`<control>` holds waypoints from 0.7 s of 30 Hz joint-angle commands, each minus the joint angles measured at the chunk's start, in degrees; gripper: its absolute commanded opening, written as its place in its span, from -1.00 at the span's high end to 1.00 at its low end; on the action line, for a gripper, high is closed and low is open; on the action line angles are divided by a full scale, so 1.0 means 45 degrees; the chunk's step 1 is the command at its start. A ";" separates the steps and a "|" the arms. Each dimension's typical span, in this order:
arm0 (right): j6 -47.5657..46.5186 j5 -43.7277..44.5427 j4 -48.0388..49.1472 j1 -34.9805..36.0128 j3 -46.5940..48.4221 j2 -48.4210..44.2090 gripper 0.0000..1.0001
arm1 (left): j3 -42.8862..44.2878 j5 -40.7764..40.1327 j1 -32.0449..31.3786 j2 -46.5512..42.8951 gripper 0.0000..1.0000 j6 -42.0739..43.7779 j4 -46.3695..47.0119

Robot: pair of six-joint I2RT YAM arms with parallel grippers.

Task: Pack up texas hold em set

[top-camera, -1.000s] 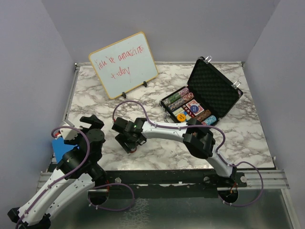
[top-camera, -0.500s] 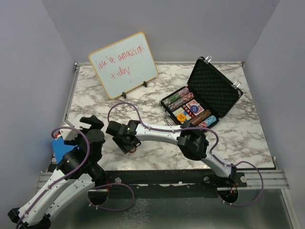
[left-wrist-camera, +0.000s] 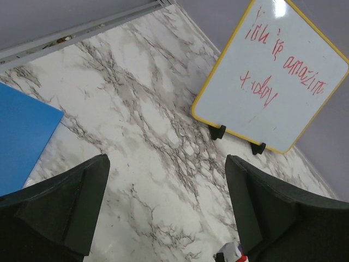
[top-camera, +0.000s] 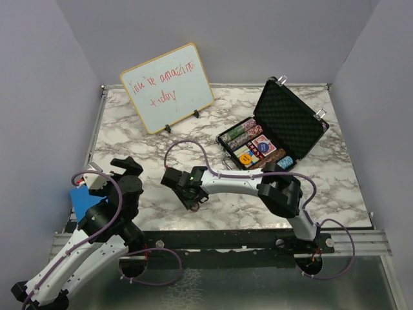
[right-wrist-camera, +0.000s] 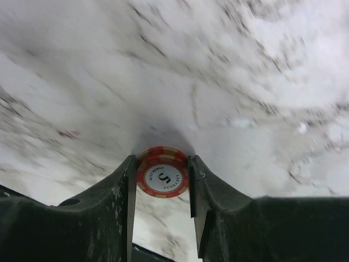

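Note:
The red poker chip is pinched across its rim by my right gripper, so my left gripper should hold the chip while my right gripper takes hold of the chip's flat sides.
The black briefcase lies open at the back right, its lid propped up. Rows of multicoloured poker chips, red card decks and an orange-yellow disc sit in its tray. Left of centre near the table's front, my right gripper points down at the marble. In the right wrist view its fingers press both edges of a red poker chip marked 5, so my right gripper is shut on it. My left gripper hovers open over the table's left side, and nothing lies within my left gripper.
A yellow-framed whiteboard with red writing stands on clips at the back left, and the whiteboard also shows in the left wrist view. A blue flat object lies at the table's front left corner.
The right gripper's fingers have narrowed onto the red chip. The arm swung left, then back to the right. The left arm has not moved.

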 commanded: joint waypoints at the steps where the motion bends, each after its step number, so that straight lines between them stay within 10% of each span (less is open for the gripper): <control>1: -0.0149 -0.0294 -0.1166 -0.0486 -0.2633 -0.0758 0.39 | -0.0470 0.1406 0.0026 -0.0015 -0.89 0.0096 0.0235; 10: -0.0328 -0.0944 -0.0507 -0.1422 -0.4909 -0.2747 0.37 | -0.2322 0.4752 0.0021 -0.0624 -0.90 0.0768 0.2265; 16: -0.0374 -0.0814 -0.0736 -0.1439 -0.4472 -0.2702 -0.25 | -0.2805 0.5627 0.0013 -0.0834 -0.90 0.1185 0.2929; 21: -0.0438 -0.0809 -0.1037 -0.1391 -0.4430 -0.2516 -0.32 | -0.2862 0.5785 0.0025 -0.0683 -0.90 0.1544 0.2937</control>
